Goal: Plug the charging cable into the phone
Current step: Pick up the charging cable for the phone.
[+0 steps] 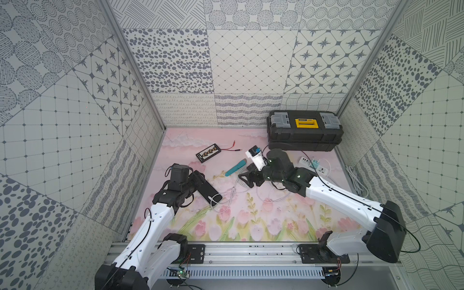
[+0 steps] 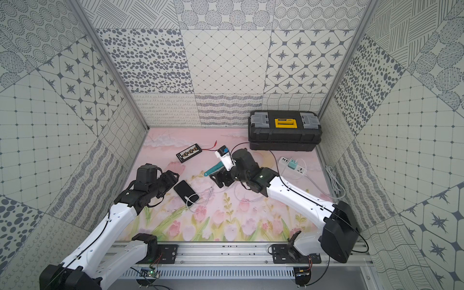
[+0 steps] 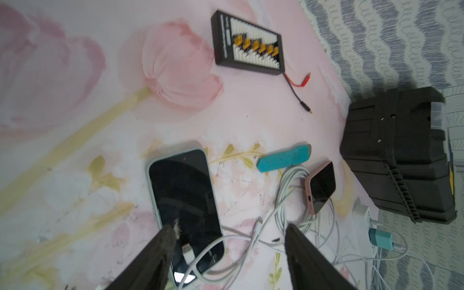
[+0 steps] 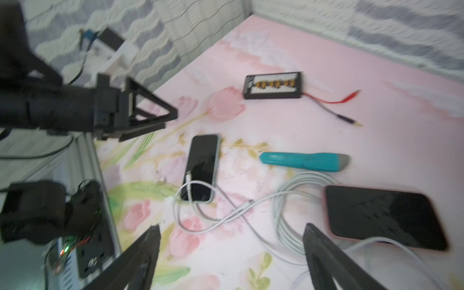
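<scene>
The charging cable's plug is loose on the phone's screen point(image 3: 187, 252) next to the robot's left gripper, so the left gripper needs to pick up the plug point(image 4: 188, 177) and take it to the right gripper.
The phone point(image 1: 209, 191) point(image 2: 185, 191), dark-screened in a pale case, lies flat on the floral mat left of centre. The white charging cable point(image 1: 227, 198) loops over its near end, and the cable's plug point(image 3: 188, 252) point(image 4: 188, 175) rests loose on the screen, not in the port. My left gripper point(image 3: 231, 228) point(image 1: 198, 177) hovers open high above the mat, to the left of the phone point(image 3: 183, 198). My right gripper point(image 4: 233, 227) point(image 1: 244, 179) is open above the cable's coil point(image 4: 288, 200), holding nothing.
A second phone in a pink case point(image 4: 384, 216) point(image 3: 321, 187) lies on the coil. A teal tool point(image 1: 236, 168), a black connector board with red leads point(image 1: 208, 153), a black toolbox point(image 1: 305, 134) and a white power strip with a teal adapter point(image 1: 313, 165) surround them.
</scene>
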Controlling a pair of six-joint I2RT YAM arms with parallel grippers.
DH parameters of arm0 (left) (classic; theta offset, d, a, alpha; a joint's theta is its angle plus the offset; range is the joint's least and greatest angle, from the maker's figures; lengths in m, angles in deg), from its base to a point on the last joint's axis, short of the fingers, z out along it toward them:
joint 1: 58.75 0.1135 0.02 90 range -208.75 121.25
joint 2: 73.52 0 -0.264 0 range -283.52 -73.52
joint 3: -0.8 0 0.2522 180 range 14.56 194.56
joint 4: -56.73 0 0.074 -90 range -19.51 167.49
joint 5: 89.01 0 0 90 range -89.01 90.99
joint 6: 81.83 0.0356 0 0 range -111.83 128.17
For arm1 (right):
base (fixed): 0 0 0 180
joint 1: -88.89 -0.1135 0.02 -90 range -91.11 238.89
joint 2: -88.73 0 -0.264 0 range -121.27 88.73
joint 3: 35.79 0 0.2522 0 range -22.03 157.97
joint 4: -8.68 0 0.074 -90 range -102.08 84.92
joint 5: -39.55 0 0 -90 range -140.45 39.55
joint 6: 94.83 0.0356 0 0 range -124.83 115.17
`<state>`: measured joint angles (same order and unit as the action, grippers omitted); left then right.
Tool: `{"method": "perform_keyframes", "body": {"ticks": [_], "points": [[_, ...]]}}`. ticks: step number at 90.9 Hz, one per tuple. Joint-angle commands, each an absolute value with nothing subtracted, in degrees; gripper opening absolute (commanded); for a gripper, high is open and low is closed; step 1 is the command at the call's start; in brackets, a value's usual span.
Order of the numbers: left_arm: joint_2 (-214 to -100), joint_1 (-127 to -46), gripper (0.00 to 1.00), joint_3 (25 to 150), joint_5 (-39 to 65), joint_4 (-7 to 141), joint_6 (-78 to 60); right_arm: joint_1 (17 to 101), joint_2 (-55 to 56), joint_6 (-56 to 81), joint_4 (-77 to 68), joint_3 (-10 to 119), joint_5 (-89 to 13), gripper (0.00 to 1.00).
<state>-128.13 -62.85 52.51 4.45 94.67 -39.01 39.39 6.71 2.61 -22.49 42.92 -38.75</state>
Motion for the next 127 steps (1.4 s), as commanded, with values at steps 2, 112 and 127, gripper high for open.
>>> {"method": "perform_keyframes", "body": {"ticks": [2,112,127], "points": [[-131.1,-63.9,0.61,51.6,18.3,110.0,-47.0,38.6,2.3,0.3,-26.1,45.2,-35.9,0.86],[-150.1,-76.5,0.44,61.5,1.0,117.4,-49.5,52.0,6.8,6.1,-27.5,37.0,-36.6,0.87],[-151.0,-76.6,0.44,60.8,1.7,116.1,-51.3,52.0,5.7,6.4,-27.5,37.8,-35.1,0.88]]}}
